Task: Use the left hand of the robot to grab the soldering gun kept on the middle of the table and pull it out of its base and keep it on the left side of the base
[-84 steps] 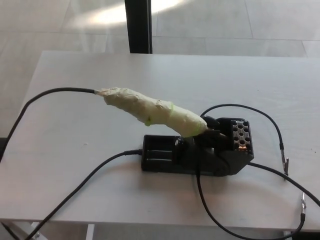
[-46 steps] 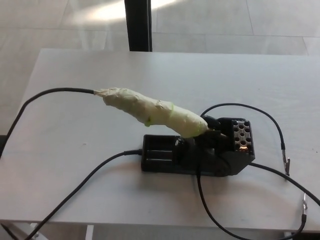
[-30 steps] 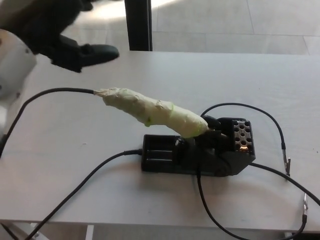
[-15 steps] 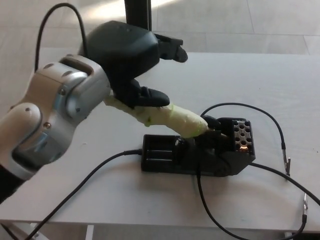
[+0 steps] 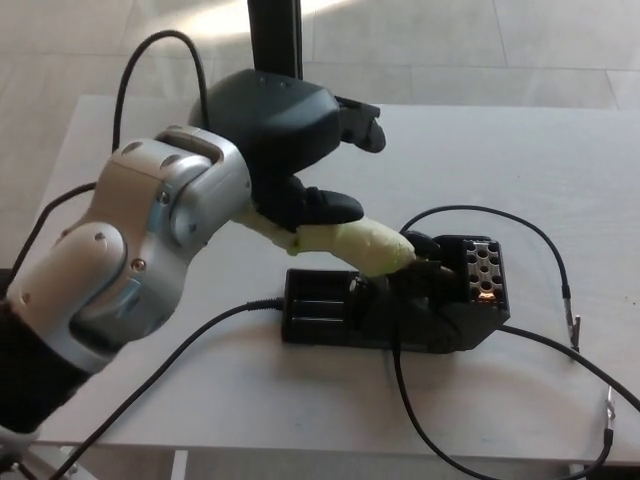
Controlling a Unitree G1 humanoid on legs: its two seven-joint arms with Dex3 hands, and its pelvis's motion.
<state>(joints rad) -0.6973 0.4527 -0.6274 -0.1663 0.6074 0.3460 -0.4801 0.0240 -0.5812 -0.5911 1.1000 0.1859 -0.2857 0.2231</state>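
The soldering gun [image 5: 352, 244] handle's narrow front end [image 5: 408, 262] runs into the black base. I therefore expect the soldering gun to slide straight out as I pull, while the base stays.
The soldering gun [image 5: 360, 243], its handle wrapped in pale green tape, rests tip-down in the black base [image 5: 400, 305] at mid-table. My left hand [image 5: 290, 130] hovers over the handle's rear half and hides it. The fingers are spread, with the thumb [image 5: 320, 208] lying across the top of the tape and the other fingers [image 5: 358, 125] stretched out behind. Only the front part of the handle shows. The hand is open, not closed around the gun.
Black cables [image 5: 180, 360] trail from the base toward the front left and loop at the right [image 5: 520, 235], ending in small clips near the right edge. A dark post [image 5: 275, 40] stands behind the white table [image 5: 520, 150].
My left arm came in from the left and moved over the gun's handle; in the last half second it slid slightly right and lower. The gun and base have not moved.
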